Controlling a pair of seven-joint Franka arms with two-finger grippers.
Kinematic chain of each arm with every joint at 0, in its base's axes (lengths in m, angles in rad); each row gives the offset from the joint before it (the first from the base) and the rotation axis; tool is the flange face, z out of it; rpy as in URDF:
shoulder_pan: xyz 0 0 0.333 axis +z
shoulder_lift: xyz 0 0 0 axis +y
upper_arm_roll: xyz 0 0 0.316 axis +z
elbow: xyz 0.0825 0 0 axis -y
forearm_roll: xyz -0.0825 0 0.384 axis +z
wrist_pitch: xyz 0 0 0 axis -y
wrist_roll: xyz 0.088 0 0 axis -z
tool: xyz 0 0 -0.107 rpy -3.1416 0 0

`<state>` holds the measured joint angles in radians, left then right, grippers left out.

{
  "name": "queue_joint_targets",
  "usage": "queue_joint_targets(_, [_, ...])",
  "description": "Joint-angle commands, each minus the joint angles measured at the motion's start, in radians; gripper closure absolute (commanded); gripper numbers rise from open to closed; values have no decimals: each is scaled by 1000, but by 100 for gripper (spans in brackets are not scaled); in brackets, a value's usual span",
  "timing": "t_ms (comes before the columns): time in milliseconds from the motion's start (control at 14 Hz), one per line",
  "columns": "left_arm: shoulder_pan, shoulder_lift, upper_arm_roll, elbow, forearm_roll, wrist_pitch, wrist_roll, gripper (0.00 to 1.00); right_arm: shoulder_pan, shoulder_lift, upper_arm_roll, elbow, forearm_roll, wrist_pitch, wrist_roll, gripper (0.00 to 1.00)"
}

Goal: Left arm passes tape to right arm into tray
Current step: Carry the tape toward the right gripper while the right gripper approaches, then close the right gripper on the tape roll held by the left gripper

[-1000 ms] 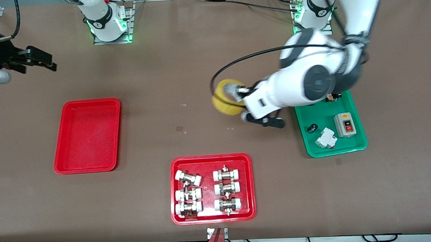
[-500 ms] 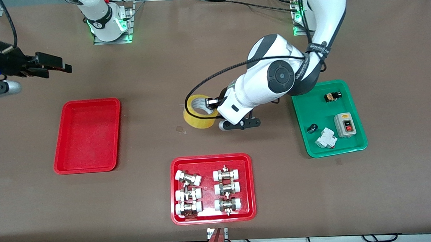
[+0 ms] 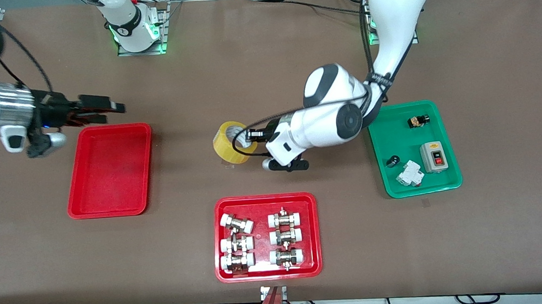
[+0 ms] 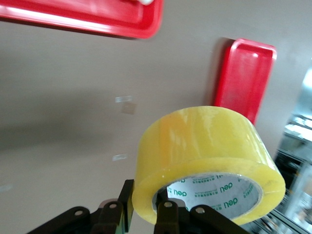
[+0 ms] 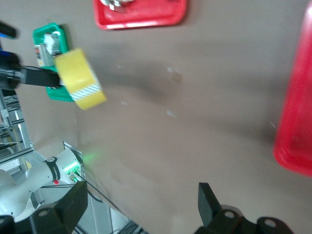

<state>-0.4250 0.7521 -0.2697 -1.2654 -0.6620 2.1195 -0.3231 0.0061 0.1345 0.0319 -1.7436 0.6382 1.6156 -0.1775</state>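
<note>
My gripper will lower the yellow tape (image 3: 225, 150), and the tape will settle flat in the plain red tray, because the pale core (image 3: 236, 134) opens upward at a tilt.
My left gripper (image 3: 246, 137) is shut on the yellow tape (image 3: 230, 143), one finger inside the pale core and one outside, and holds it tilted over the middle of the table. In the left wrist view the tape (image 4: 204, 156) fills the space at my left gripper (image 4: 145, 207). My right gripper (image 3: 111, 106) is open and empty over the table, just off the plain red tray's (image 3: 113, 208) corner nearest the robot bases, pointing toward the tape. The right wrist view shows the open right gripper (image 5: 141, 204), the tape (image 5: 80, 85) farther off and the tray's rim (image 5: 297, 122).
A red tray with white-capped metal fittings (image 3: 223, 274) lies nearer the front camera than the tape. A green tray (image 3: 387, 182) with switch parts lies toward the left arm's end. The plain red tray is empty inside.
The left arm has carried the tape from beside the green tray toward the table's middle. The right gripper has moved in from the table's end to the plain red tray's corner.
</note>
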Motion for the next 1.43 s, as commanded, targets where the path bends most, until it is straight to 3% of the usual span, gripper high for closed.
queue_joint_targets(0, [-53, 23, -3, 69, -48, -1, 45, 100, 50, 31, -1, -19, 85, 91, -62, 0])
queue_joint_targets(357, [-93, 26, -2, 93, -45, 0, 52, 100, 178, 128, -1, -17, 127, 262, -79, 0])
queue_joint_targets(1000, [-100, 35, 3, 81, -42, 27, 52, 100, 239, 119, -1, -34, 147, 259, -60, 0])
queue_joint_targets(1357, [-98, 35, 4, 81, -42, 27, 52, 100, 273, 132, 0, -69, 147, 335, -73, 0])
